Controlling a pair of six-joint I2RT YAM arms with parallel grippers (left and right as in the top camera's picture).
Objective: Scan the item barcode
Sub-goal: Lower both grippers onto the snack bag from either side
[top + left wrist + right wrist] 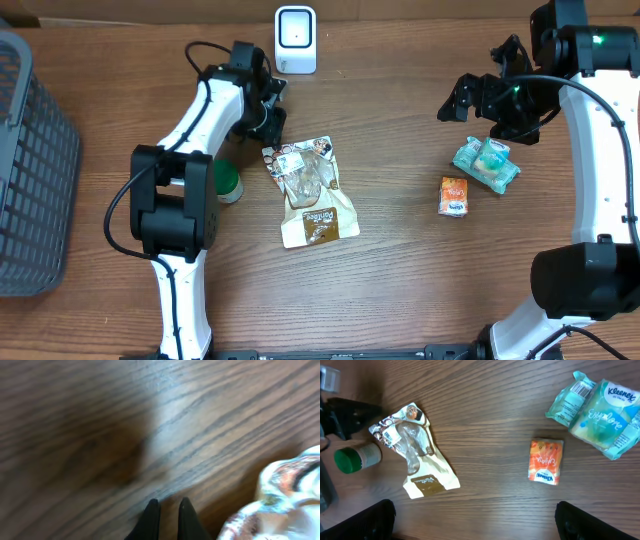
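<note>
My left gripper should move back and push on the bag [292, 179] next to the barcode label so that my right gripper can grasp it. My left gripper is hovering past the snack bag's corner [270, 154].
A white barcode scanner [296, 40] stands at the table's back edge. A clear and brown snack bag [312, 190] lies in the middle, also seen in the right wrist view [415, 455] with a barcode label near its top. My left gripper [270, 130] hovers low over the wood just beyond the bag's top left corner. In the left wrist view it [168, 505] is shut with nothing between its fingers, and the bag's edge [285, 495] lies to the right. My right gripper [468, 100] hangs high at the back right; its fingers [370, 520] stand wide open and empty.
A teal Kleenex tissue pack [487, 163] and a small orange pack [454, 196] lie at the right. A green-lidded bottle [228, 182] lies next to the left arm. A grey basket [30, 160] stands at the left edge.
</note>
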